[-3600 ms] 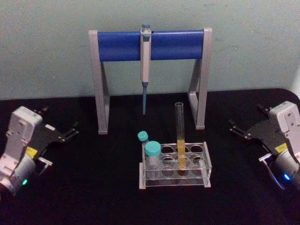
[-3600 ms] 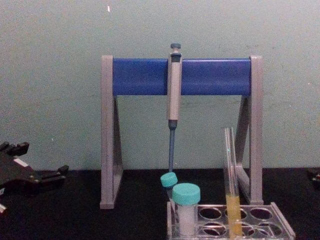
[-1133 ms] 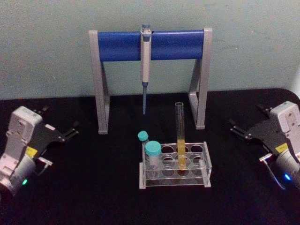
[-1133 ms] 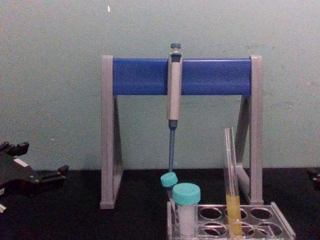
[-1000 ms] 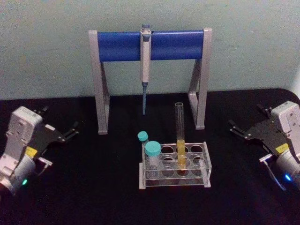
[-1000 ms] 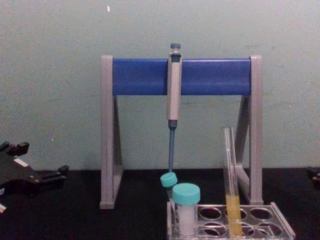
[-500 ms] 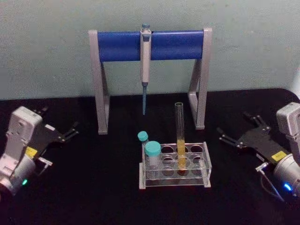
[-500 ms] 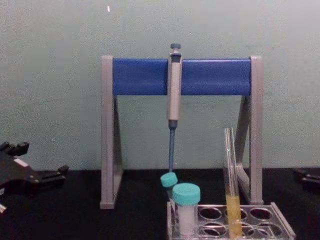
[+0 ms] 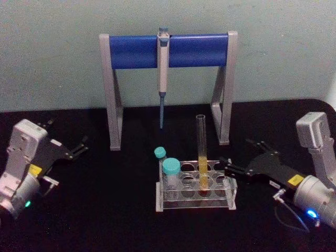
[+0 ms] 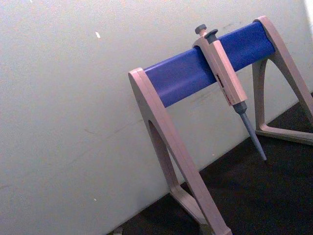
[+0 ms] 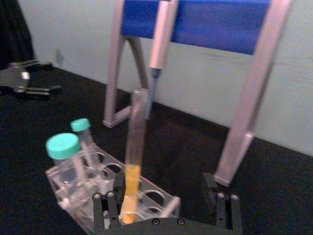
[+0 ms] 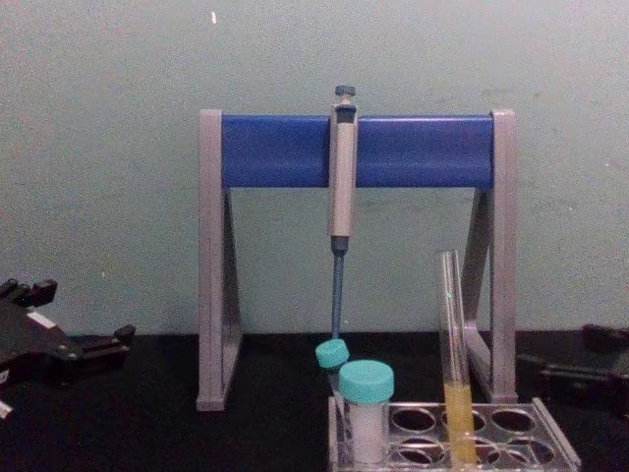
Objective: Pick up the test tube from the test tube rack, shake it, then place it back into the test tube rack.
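I expect the test tube to slide out freely when I lift, because the tube leans in a wider hole. The test tube rack should stay where it is.
The test tube leans slightly in the test tube rack, its lower part filled with yellow-orange liquid. My right gripper is open and low over the table, just right of the rack, fingers pointing at the tube. In the right wrist view the test tube rises from the test tube rack, ahead of the open right gripper and nearer one finger. The chest view has the test tube in the test tube rack and the right gripper at the right edge. My left gripper rests open at the far left.
Two teal-capped vials stand in the rack's left end. Behind it a grey-and-blue pipette stand holds a hanging pipette, whose tip points down behind the vials. The table is black, with room on either side of the rack.
My right gripper has swung left and lower, from the table's right edge to just beside the rack. The left arm, tube and rack have not moved.
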Available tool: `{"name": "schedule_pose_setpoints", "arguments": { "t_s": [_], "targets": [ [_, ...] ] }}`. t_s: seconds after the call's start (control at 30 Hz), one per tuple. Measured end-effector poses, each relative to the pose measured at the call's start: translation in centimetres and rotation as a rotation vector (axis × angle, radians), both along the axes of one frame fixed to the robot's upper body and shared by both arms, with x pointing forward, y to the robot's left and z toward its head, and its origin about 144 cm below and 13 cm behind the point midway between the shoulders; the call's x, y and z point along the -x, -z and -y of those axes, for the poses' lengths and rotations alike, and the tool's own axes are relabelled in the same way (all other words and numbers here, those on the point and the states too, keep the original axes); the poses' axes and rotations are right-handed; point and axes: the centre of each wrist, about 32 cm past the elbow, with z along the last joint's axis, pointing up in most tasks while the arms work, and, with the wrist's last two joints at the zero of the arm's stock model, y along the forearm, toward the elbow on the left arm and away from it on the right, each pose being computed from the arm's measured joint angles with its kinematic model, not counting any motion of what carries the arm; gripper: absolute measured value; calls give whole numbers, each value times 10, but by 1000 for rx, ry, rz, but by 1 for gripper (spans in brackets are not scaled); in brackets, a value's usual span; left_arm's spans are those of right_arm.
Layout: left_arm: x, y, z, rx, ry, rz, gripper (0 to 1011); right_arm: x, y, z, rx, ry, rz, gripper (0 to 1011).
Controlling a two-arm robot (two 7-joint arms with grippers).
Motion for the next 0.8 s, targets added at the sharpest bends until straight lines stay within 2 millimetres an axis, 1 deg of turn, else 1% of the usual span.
{"name": "schedule_pose_setpoints", "arguments": {
  "t_s": [0.3,0.47,0.8],
  "targets": [
    [0,0,0,0,0,0,1010,-12,-5,-16,-20,-78,-15,1000],
    [0,0,0,0,0,0,1010,-26,-7,-29,-20,-110,-10,1000],
    [0,0,0,0,0,0,1010,-44,-6,-43,-20,-116,-9,1000]
  ]
}}
